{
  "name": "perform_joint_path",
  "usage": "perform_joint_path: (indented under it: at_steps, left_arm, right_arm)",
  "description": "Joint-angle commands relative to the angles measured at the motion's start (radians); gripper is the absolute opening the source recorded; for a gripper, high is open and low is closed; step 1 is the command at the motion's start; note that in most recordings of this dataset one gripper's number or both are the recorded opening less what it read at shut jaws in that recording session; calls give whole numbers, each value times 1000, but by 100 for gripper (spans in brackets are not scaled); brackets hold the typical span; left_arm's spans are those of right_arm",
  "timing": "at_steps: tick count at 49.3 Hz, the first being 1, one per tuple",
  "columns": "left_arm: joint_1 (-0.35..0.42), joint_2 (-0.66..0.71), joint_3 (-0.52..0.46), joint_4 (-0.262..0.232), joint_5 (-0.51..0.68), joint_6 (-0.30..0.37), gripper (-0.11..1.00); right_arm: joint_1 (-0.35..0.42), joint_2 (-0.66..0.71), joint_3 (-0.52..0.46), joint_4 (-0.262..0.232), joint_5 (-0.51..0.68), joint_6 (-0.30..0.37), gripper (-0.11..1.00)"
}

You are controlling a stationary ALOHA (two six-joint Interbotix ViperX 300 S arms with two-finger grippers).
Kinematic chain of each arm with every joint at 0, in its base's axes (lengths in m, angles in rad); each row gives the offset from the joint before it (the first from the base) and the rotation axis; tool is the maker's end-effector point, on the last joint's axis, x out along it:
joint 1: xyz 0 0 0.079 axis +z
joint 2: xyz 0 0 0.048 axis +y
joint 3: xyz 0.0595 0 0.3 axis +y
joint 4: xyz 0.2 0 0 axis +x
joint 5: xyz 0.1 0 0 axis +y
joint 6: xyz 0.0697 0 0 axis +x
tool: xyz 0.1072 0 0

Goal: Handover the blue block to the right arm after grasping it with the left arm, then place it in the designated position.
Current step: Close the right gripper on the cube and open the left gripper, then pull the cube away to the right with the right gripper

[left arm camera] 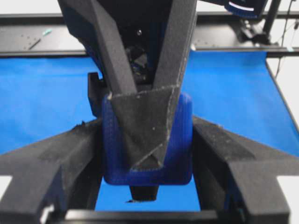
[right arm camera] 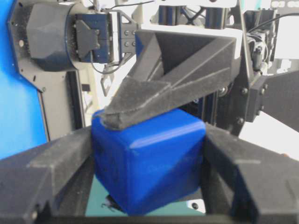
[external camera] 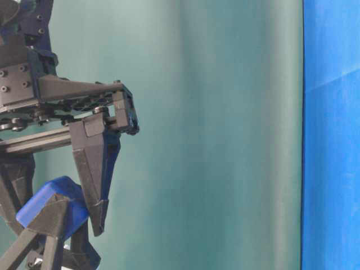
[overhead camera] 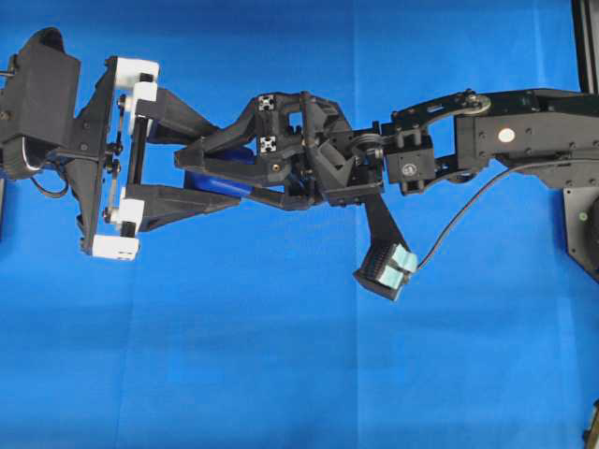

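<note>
My left gripper needs to open before my right gripper backs away, because it still grips the blue block's sides (overhead camera: pixel 217 180) while my right gripper holds the block too.
The blue block (overhead camera: pixel 213 181) is held in the air above the blue cloth, between both grippers at the centre left. My left gripper (overhead camera: pixel 229 164), with white brackets, reaches in from the left. Its fingers press the block's two sides in the left wrist view (left arm camera: pixel 180 140), so the left gripper (left arm camera: pixel 147 154) is shut on it. My right gripper (overhead camera: pixel 211 159) reaches in from the right. Its fingers press the block's other two sides in the right wrist view (right arm camera: pixel 149 158), so the right gripper (right arm camera: pixel 148 168) is shut on it too. The block also shows in the table-level view (external camera: pixel 53 194).
The blue cloth (overhead camera: pixel 281 355) covers the table under both arms. The right arm's mint-green piece (overhead camera: pixel 388 267) hangs below its wrist, with a cable (overhead camera: pixel 468 210) running to the right. Black frame parts (overhead camera: pixel 582 224) stand at the right edge.
</note>
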Motion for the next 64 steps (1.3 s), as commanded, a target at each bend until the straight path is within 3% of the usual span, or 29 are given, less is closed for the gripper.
perform_joint_path:
  at_steps: [1,9,16,19,32,64]
  left_arm:
    - [-3,-25,-9,0,-3,2,46]
    - [-3,-25,-9,0,-6,-2,49]
    - [-3,-26,-9,0,-14,-2,86]
    - [-3,-25,-9,0,-14,-2,93]
    - [-3,-34,-3,-2,-14,-2,93]
    - [0,-46,6,-2,-9,-2,93]
  right_arm:
    - [-3,-17,-31,5,0,5,54]
    - [-2,-18,-31,5,0,6,54]
    - [-2,-18,-29,5,2,6,54]
    - [-2,-20,-28,5,6,6,54]
    - [8,-43,-2,11,12,6,54]
    - [9,-308,241,37,57,6,54]
